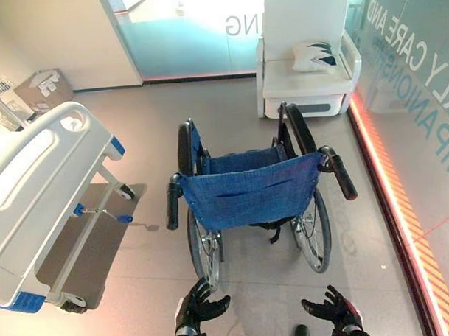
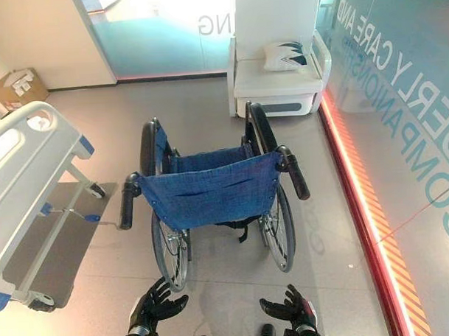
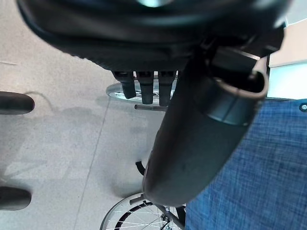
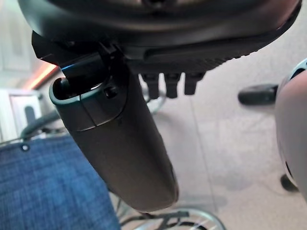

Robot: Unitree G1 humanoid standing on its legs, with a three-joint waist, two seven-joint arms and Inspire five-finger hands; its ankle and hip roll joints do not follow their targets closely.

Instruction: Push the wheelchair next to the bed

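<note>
The wheelchair (image 1: pixel 246 163) will stay open and roll along freely when the robot pushes it, because the blue backrest (image 1: pixel 252 194) is stretched wide between the push handles.
A wheelchair (image 1: pixel 247 189) with a blue fabric backrest and black push handles stands in the middle of the floor, its back towards me. Its left handle (image 1: pixel 172 203) and right handle (image 1: pixel 343 175) are free. A white hospital bed (image 1: pixel 37 197) with blue corner bumpers stands at the left, with a gap of floor between it and the wheelchair. My left hand (image 1: pixel 198 305) hovers low behind the left rear wheel, fingers spread and open. My right hand (image 1: pixel 331 309) hovers behind the right rear wheel, also open. Neither hand touches the chair. In both wrist views straight fingers (image 3: pixel 144 88) point past the wheels.
A white bench seat (image 1: pixel 306 80) with a cushion stands against the far wall behind the wheelchair. A glass wall with a red-lit floor strip (image 1: pixel 391 199) runs along the right. A cardboard box (image 1: pixel 43 87) sits far left. A grey shadow (image 1: pixel 94 242) lies under the bed's end.
</note>
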